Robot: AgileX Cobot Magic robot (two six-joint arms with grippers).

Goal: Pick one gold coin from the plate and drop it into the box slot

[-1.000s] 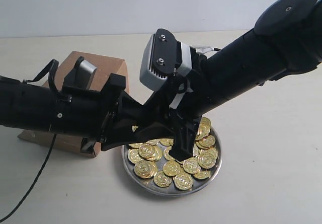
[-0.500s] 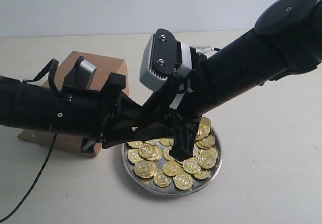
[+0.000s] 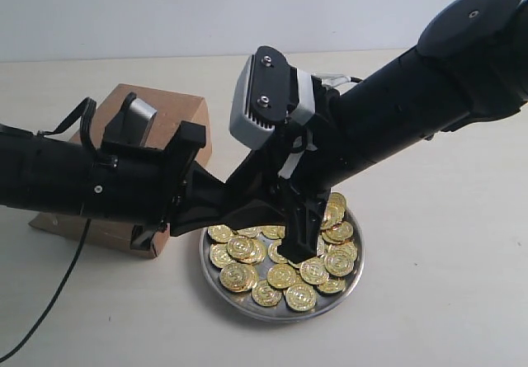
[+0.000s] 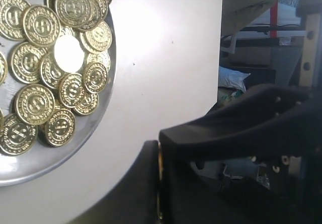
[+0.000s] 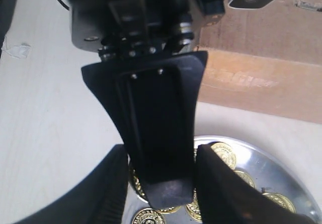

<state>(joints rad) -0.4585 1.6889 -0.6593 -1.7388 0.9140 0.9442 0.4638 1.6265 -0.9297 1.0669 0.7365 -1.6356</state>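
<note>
The robot's right gripper has its fingers around the left gripper's fingers and the gold coin (image 4: 160,183), so the right gripper should move back out of the way before the left gripper goes to the slot.
The silver plate (image 3: 247,305) (image 4: 75,148) (image 5: 271,173) holds several gold coins (image 3: 247,247) in front of the brown box (image 3: 177,107) (image 5: 251,78). The slot shows at the edge of my right wrist view. My left gripper (image 3: 276,212) (image 4: 160,146) hangs beside and above the plate. It is shut flat on one gold coin (image 4: 160,183), of which only the thin edge shows. My right gripper (image 3: 293,235) (image 5: 161,183) reaches down over the plate. Its jaws straddle the left fingers (image 5: 166,183), and one of its fingers (image 4: 226,128) lies against that coin's rim, so both grippers hold it.
The two arms cross over the plate and the box's near corner. A black cable (image 3: 49,301) trails over the table at the front left. The table's edge (image 4: 221,58) runs past the plate, with room clutter beyond it.
My left gripper's jaws have closed from wide open onto the coin. The right gripper and both arms have stayed where they were.
</note>
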